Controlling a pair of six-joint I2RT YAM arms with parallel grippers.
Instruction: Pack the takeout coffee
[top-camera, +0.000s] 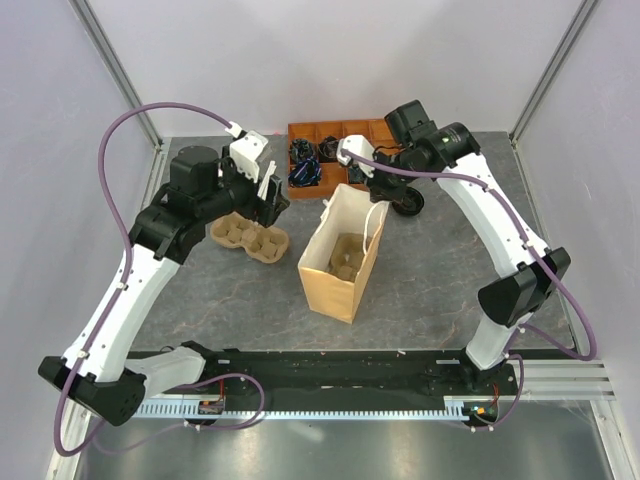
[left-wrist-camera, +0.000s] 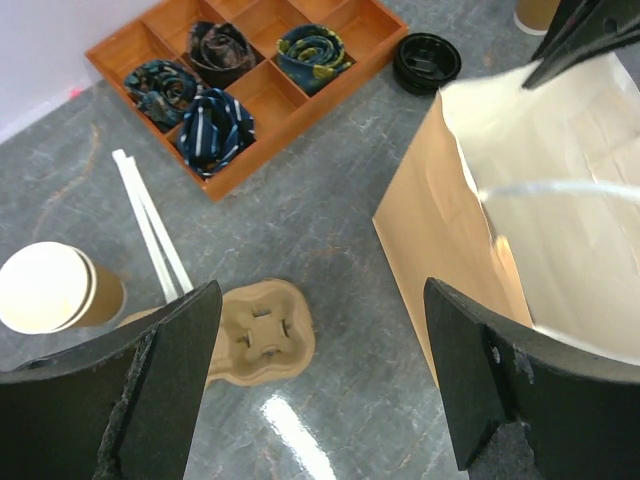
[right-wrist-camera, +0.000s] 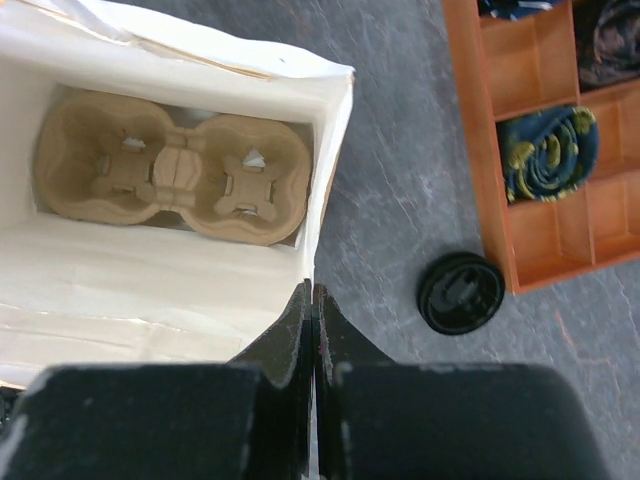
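I should go on pulling the bag's far rim with my right gripper before letting go, until the bag stands next to the black lid (top-camera: 408, 203), because the pulp cup carrier (top-camera: 347, 257) lies flat inside the paper bag.
No lidded takeout coffee shows in any view. A tan cup (left-wrist-camera: 540, 12) is cut off at the top edge of the left wrist view, and I cannot tell whether it has a lid. The open paper bag (top-camera: 335, 275) stands mid-table with a pulp cup carrier (right-wrist-camera: 175, 165) on its floor. My right gripper (right-wrist-camera: 313, 295) is shut on the bag's far rim (right-wrist-camera: 325, 180). My left gripper (left-wrist-camera: 320, 330) hangs open left of the bag, above a second pulp carrier (left-wrist-camera: 262, 330) on the table, with nothing between its fingers.
A lidless tan cup (left-wrist-camera: 50, 290) stands at the left. A loose black lid (right-wrist-camera: 460, 293) lies by the wooden tray (left-wrist-camera: 330, 85) of rolled ties at the back. Two white sticks (left-wrist-camera: 150, 225) lie between the cup and the tray.
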